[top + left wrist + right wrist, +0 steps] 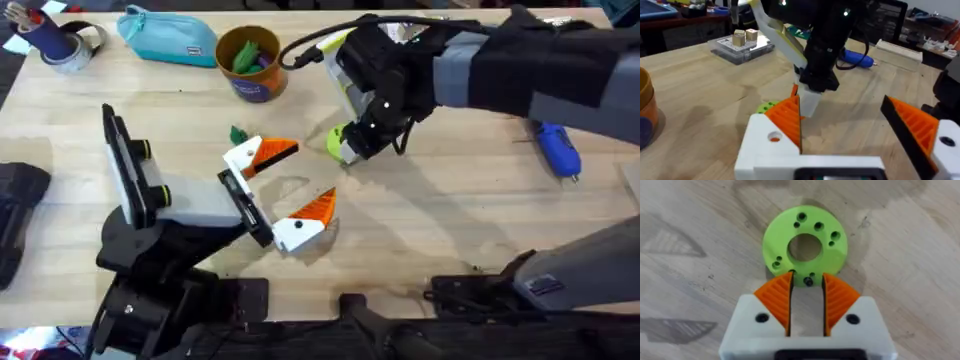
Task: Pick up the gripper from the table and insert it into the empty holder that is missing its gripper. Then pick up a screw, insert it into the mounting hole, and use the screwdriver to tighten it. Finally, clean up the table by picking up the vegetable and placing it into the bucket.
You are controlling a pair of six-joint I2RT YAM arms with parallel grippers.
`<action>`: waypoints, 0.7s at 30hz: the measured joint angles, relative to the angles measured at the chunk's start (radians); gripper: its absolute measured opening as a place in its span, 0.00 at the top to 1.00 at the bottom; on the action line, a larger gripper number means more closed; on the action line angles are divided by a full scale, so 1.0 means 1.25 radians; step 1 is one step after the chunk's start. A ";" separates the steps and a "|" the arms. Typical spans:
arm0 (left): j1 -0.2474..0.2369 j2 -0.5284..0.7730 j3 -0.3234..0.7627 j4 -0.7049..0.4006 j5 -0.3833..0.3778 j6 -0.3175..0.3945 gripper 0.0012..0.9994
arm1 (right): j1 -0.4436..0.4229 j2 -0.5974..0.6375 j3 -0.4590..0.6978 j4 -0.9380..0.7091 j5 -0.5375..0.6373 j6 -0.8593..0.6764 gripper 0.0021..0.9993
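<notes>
I expect the screw to come free and leave the disc behind when I lift, because the screw's dark head (808, 281) sticks up from a hole in the lime-green disc (782, 242).
The holder's black crossbar (246, 208) fronts a white housing at the left arm's end. It carries two white-and-orange fingers set wide apart. These form my left gripper (312, 172) (840, 100), open and empty. One finger (262, 154) (782, 125) sits at the crossbar's far end, its mounting hole facing up. My right gripper (350, 145) (807, 277) hangs over a lime-green disc (805, 240), fingers slightly apart either side of a small dark screw (808, 281). The blue screwdriver (558, 150) (855, 59) lies far right. A green vegetable (238, 134) lies beside the gripper. The bucket (250, 62) stands behind.
A teal zip pouch (168, 38) and tape rolls (70, 45) lie along the table's back left. A clear box with wooden blocks (742, 45) stands behind the right arm. A long black bar (122, 165) stands at the left. Bare wood lies between the disc and the screwdriver.
</notes>
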 joint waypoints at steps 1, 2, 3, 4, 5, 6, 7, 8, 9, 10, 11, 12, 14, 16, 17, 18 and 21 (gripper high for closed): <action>0.000 0.000 0.000 0.000 0.000 0.000 0.01 | 0.000 0.000 0.000 0.000 0.001 -0.001 0.71; 0.000 0.000 0.000 0.000 0.000 0.000 0.01 | 0.000 0.000 0.000 0.000 0.003 -0.003 0.76; 0.000 0.000 0.000 0.000 0.000 0.000 0.01 | 0.000 0.000 0.000 0.000 0.003 -0.004 0.83; 0.000 0.000 0.000 0.000 0.000 0.000 0.01 | 0.000 0.000 0.000 0.000 0.003 -0.003 0.88; 0.000 0.000 0.000 0.000 0.000 0.000 0.01 | 0.000 0.000 0.000 0.000 0.004 -0.005 0.92; 0.000 0.000 0.000 0.000 0.000 0.000 0.01 | 0.000 0.000 0.000 0.000 0.002 -0.006 0.97; 0.000 0.000 0.000 0.000 0.000 0.000 0.01 | 0.000 0.000 0.000 0.000 0.002 -0.004 0.99; 0.000 0.000 0.000 0.000 0.000 0.000 0.01 | 0.000 0.000 0.000 0.000 0.002 -0.004 0.99; 0.000 0.000 0.000 0.000 0.000 0.000 0.01 | 0.000 0.000 0.000 0.000 0.002 -0.004 0.99; 0.000 0.000 0.000 0.000 0.000 0.000 0.01 | 0.000 0.000 0.000 0.000 0.002 -0.004 0.99; 0.000 0.000 0.000 0.000 0.000 0.000 0.01 | 0.000 0.000 0.000 0.000 0.002 -0.004 0.99; 0.000 0.000 0.000 0.000 0.000 0.000 0.01 | 0.000 0.000 0.000 0.000 0.002 -0.004 0.99; 0.000 0.000 0.000 0.000 0.000 0.000 0.01 | 0.000 0.000 0.000 0.000 0.002 -0.004 0.99; 0.000 0.000 0.000 0.000 0.000 0.000 0.01 | 0.000 0.000 0.000 0.000 0.002 -0.004 0.99; 0.000 0.000 0.000 0.000 0.000 0.000 0.01 | 0.000 0.000 0.000 0.000 0.002 -0.004 0.99; 0.000 0.000 0.000 0.000 0.000 0.000 0.01 | 0.000 0.000 0.000 -0.002 0.002 -0.004 0.99; 0.000 0.000 0.000 0.000 0.000 0.000 0.01 | 0.000 0.000 0.004 -0.024 0.003 -0.004 0.99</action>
